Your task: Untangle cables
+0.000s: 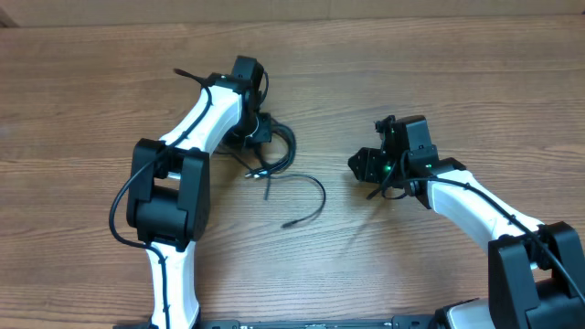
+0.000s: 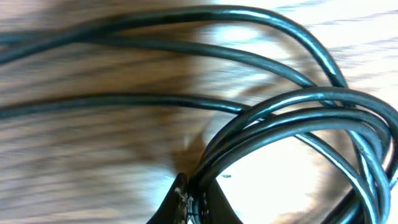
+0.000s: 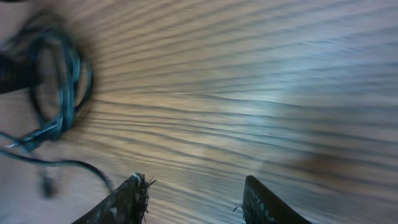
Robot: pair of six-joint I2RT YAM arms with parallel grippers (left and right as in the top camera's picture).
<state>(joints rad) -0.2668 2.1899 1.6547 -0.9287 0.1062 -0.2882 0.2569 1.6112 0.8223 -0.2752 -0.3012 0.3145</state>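
Observation:
The robot's left gripper is pinching several parts of the coil (image 2: 211, 158) together, so its right gripper needs to take the coil's free side (image 1: 291, 146) before the robot pulls the coil's loops apart.
The cables (image 1: 279, 151) are thin black cords in a small coil on the wooden table, with one loose strand (image 1: 309, 196) curving out to the right and ending in a plug tip. My left gripper (image 1: 254, 128) sits at the coil's left side and is shut on its strands; the left wrist view shows the loops (image 2: 292, 118) pinched between the finger tips (image 2: 198, 202). My right gripper (image 1: 364, 166) is open and empty, apart from the cables to their right. In the right wrist view its fingers (image 3: 193, 199) frame bare wood, with the coil (image 3: 59, 93) far left.
The wooden table (image 1: 439, 82) fills the view. Thicker black wires run along both white arms. The arm bases stand at the front edge.

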